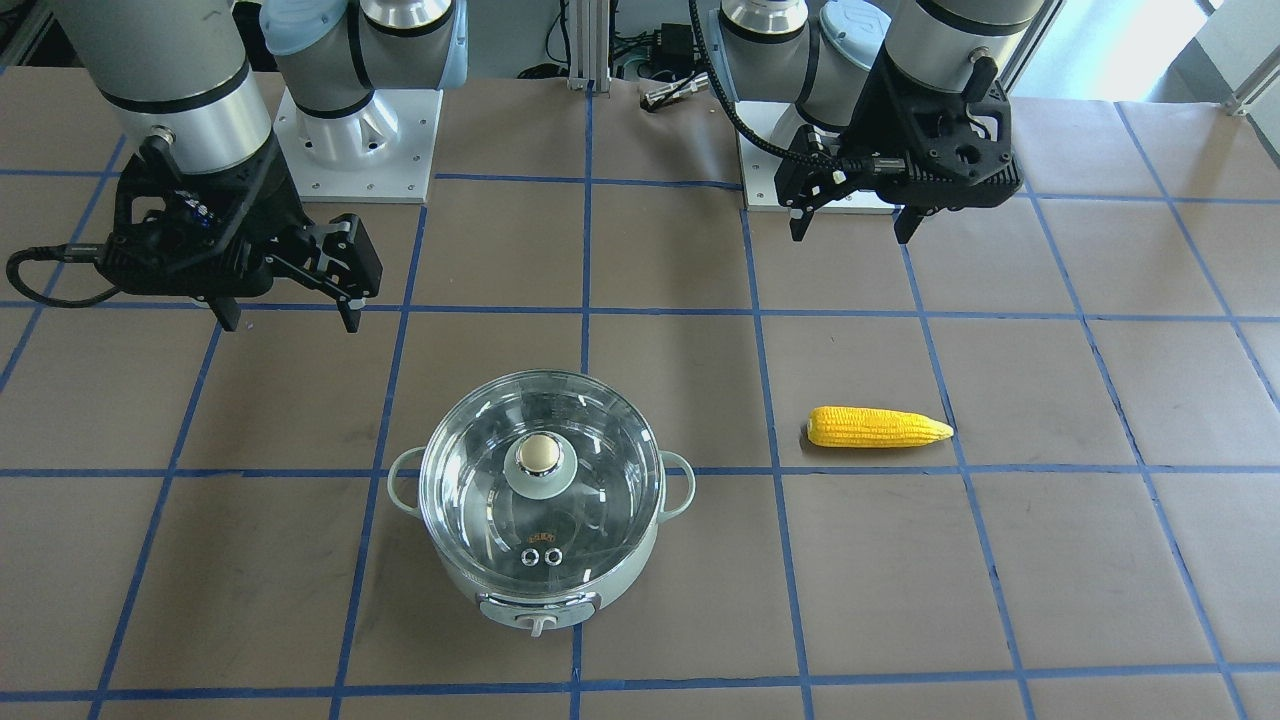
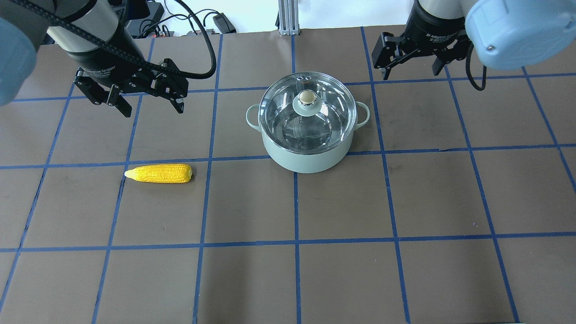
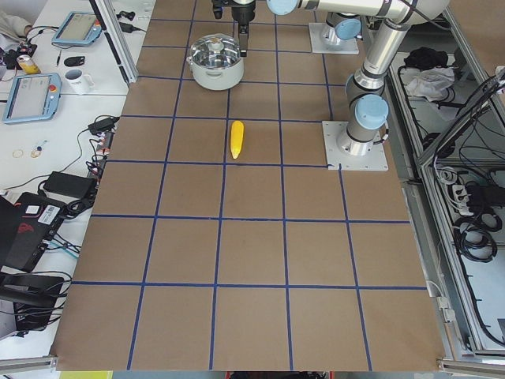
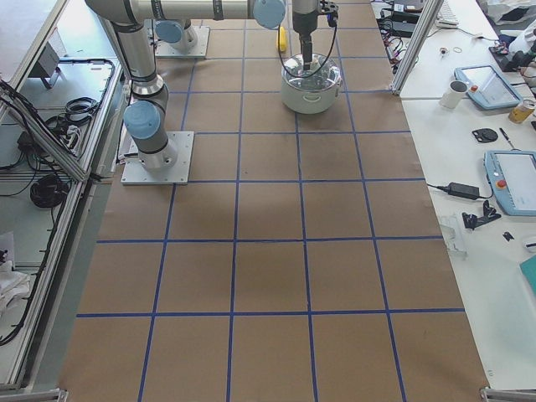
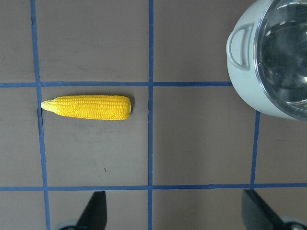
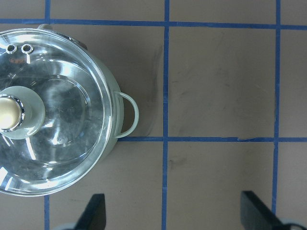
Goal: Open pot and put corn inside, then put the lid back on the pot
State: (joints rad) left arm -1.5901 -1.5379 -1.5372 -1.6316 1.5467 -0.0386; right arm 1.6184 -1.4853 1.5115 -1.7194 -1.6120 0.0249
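Note:
The glass lid's knob sticks up clear for the right gripper's open fingers, so the robot should go on moving over the lid until those fingers are on both sides of the knob.
The pale mint-green pot stands mid-table with the clear glass lid seated on it, knob up. The yellow corn lies flat on the brown table, to the pot's left in the overhead view, pointed tip away from the pot. My left gripper hovers open and empty above the table, beyond the corn. My right gripper hovers open and empty, beyond and right of the pot. The left wrist view shows the corn and the pot's edge. The right wrist view shows the lid at the left.
The table is brown paper with a blue tape grid. Both arm bases are bolted at the robot's side. Cables and an aluminium post sit at the far edge. Side tables with tablets lie off the table.

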